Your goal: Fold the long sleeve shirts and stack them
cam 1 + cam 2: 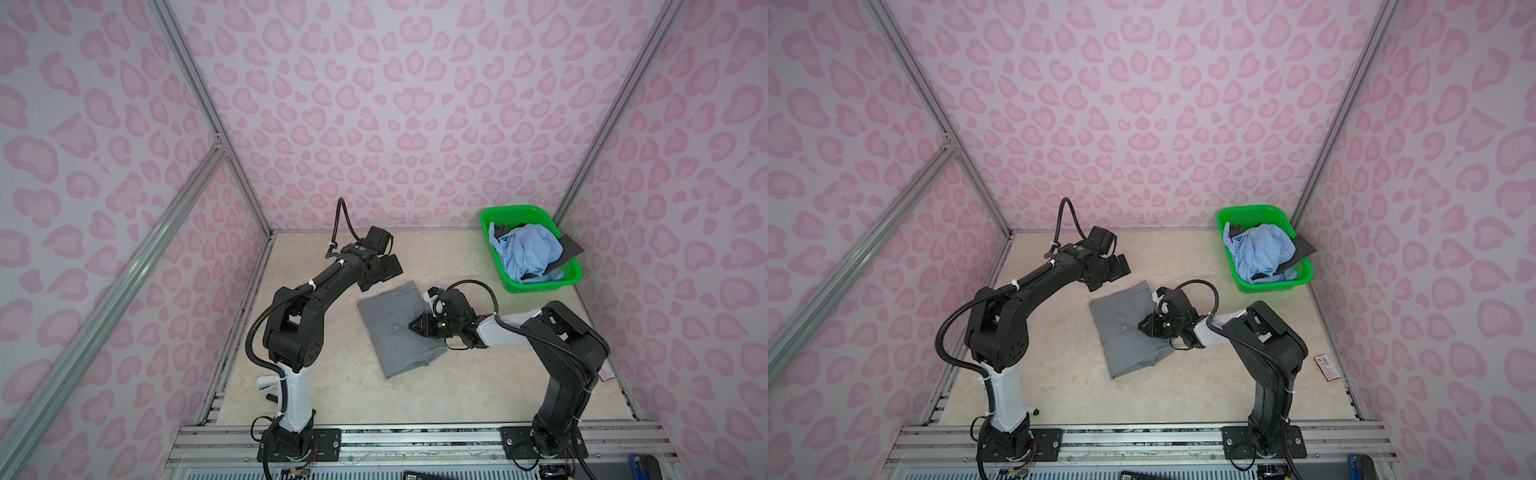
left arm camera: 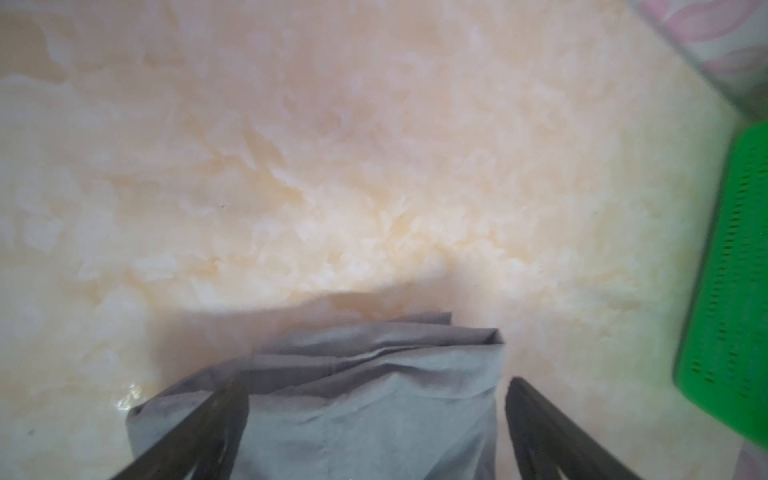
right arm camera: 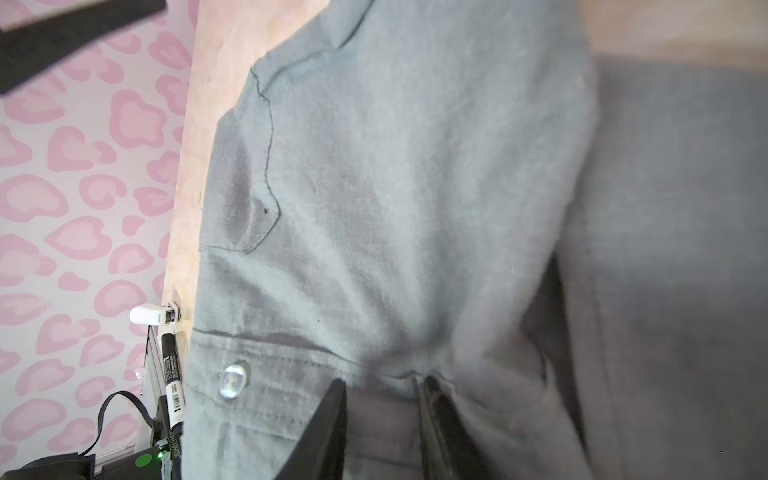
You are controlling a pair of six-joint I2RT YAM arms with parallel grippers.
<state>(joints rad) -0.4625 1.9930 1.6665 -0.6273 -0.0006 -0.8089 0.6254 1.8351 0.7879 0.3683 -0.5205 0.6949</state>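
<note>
The grey shirt's far edge is at a slant, so next my left gripper moves away from it, comes down on top of the shirt across from my right gripper and helps turn the shirt straighter.
A plain grey long sleeve shirt lies folded in a rough rectangle mid-table. My right gripper comes in low from the right at its right edge. In the right wrist view the jaws pinch a thick fold of grey cloth by the button placket, and the fabric puckers toward them. My left gripper hovers open over the shirt's far corner. The left wrist view shows its fingers wide apart above the cloth, holding nothing.
A green basket at the back right holds a crumpled light blue shirt and a dark charcoal one. A small red-and-white tag lies by the right wall. A marker pen rests on the table at the front left.
</note>
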